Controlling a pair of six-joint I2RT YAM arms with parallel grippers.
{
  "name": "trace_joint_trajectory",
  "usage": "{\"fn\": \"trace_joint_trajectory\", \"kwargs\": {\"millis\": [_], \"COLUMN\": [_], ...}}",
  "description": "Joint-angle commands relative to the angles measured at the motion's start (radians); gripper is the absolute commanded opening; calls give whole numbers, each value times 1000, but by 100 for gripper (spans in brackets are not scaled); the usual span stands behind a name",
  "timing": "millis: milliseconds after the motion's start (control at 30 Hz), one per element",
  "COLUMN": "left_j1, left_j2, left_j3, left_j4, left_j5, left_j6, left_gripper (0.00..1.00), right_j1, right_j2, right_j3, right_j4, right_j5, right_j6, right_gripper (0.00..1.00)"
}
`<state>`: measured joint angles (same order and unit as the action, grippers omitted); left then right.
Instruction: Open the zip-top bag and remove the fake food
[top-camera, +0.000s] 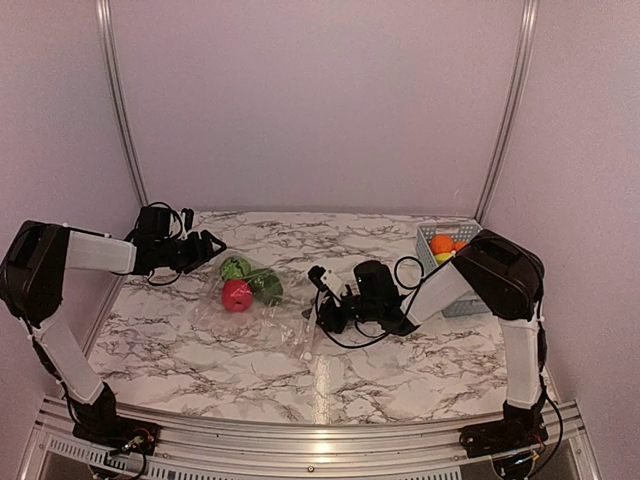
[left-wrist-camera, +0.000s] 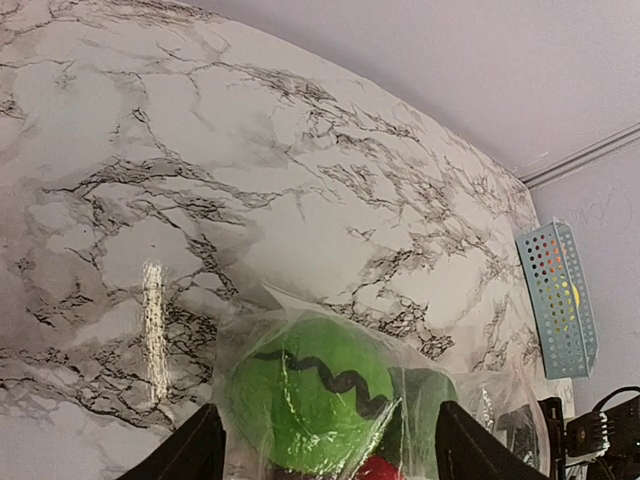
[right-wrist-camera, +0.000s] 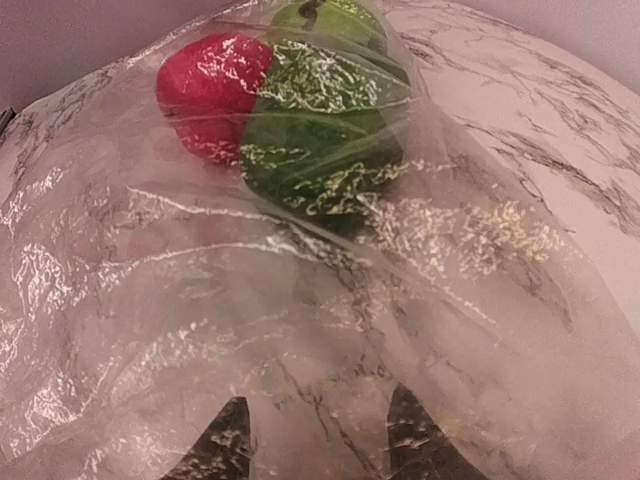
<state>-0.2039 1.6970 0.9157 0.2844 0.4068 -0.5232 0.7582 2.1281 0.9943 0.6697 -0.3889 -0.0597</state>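
Clear film (top-camera: 246, 318) lies close over the red-pink piece (top-camera: 237, 295), so I expect the red-pink piece to come along inside when my left gripper pulls the bag.
The clear, crinkly zip-top bag (top-camera: 262, 310) lies flat on the marble table, left of centre. Inside it are a red-pink piece (top-camera: 237, 294) and green round pieces (top-camera: 265, 286). My left gripper (top-camera: 214, 246) is open at the bag's far left corner. In the left wrist view its jaws (left-wrist-camera: 325, 455) straddle a green piece with a black zigzag (left-wrist-camera: 310, 390) inside the plastic. My right gripper (top-camera: 319, 300) is open at the bag's right edge. In the right wrist view its fingertips (right-wrist-camera: 225, 445) show through the film, well short of the red piece (right-wrist-camera: 212, 85) and the green piece (right-wrist-camera: 320, 140).
A light blue slotted basket (top-camera: 430, 262) stands at the back right with orange pieces (top-camera: 441, 243) and a yellow piece in it. It also shows in the left wrist view (left-wrist-camera: 556, 300). Black cables trail beside the right gripper. Walls close in the back and sides.
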Motion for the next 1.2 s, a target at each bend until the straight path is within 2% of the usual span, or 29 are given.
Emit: {"fn": "trace_joint_trajectory", "kwargs": {"millis": [0, 267, 500, 733, 1167], "left_j1": [3, -7, -72, -138, -224], "left_j2": [94, 208, 284, 304, 316], "left_j3": [54, 126, 142, 101, 25], "left_j4": [-33, -9, -32, -22, 60], "left_j5": [24, 42, 37, 41, 64], "left_j6": [27, 9, 41, 60, 20], "left_gripper": [73, 42, 14, 6, 2], "right_j1": [-7, -11, -11, -9, 23], "right_j2": [-11, 6, 20, 24, 47], "right_j3": [-13, -8, 5, 12, 57], "right_j4": [28, 47, 45, 45, 55], "right_j5": [-22, -38, -41, -44, -43], "right_j6": [14, 32, 26, 25, 6], "right_gripper": [45, 56, 61, 67, 72]}}
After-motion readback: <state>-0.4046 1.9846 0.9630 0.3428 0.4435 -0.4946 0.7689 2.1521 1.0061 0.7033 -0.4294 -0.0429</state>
